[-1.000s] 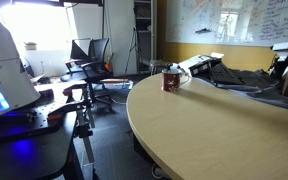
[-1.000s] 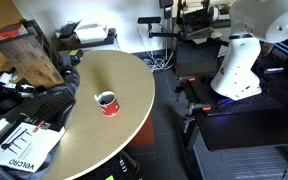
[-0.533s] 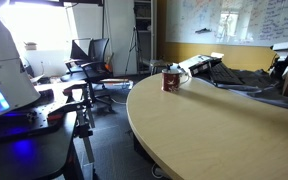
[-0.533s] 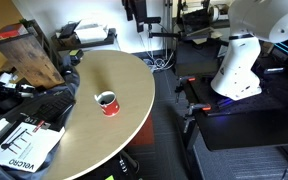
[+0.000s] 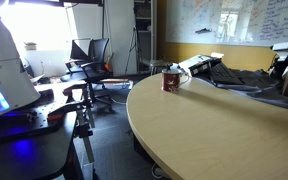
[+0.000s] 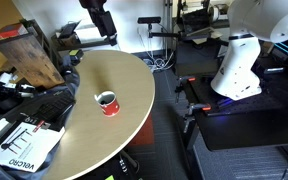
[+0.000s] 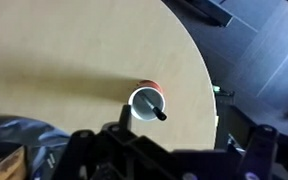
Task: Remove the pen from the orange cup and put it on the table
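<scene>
The pen leans over the red cup's rim (image 7: 148, 101) at an angle to my gripper's fingers. Next, I turn my gripper to straddle the pen's upper end (image 7: 161, 115) before I close it.
The red cup (image 5: 171, 79) stands upright on the tan wood table (image 5: 214, 135), near its rounded edge in both exterior views (image 6: 106, 102). In the wrist view I look down into the cup (image 7: 149, 100). The dark pen (image 7: 154, 108) leans inside it with its tip over the rim. My gripper (image 6: 109, 36) hangs high above the far part of the table (image 6: 104, 70), well apart from the cup. In the wrist view its dark fingers (image 7: 169, 140) look spread and hold nothing.
A brown wooden block (image 6: 29, 55) and black clutter with a Velcro box (image 6: 24, 145) lie at one end of the table. A white robot base (image 6: 239, 60) stands on a black desk. Office chairs (image 5: 94, 60) stand on the floor beyond the table's edge.
My arm has come into an exterior view from the top and moved left, over the far part of the table. The cup and pen have not moved.
</scene>
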`<state>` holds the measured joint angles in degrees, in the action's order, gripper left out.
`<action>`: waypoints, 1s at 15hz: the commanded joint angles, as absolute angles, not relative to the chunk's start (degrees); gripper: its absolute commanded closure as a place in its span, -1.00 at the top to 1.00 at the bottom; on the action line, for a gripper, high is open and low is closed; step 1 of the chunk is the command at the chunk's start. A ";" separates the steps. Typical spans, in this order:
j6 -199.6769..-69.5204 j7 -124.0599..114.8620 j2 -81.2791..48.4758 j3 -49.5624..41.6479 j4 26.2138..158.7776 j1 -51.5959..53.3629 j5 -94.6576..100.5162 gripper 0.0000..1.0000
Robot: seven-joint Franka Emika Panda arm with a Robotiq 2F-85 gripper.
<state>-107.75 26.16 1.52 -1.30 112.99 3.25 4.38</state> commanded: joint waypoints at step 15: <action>-91.16 -3.10 -26.16 -1.25 90.16 -1.01 -5.72 1.00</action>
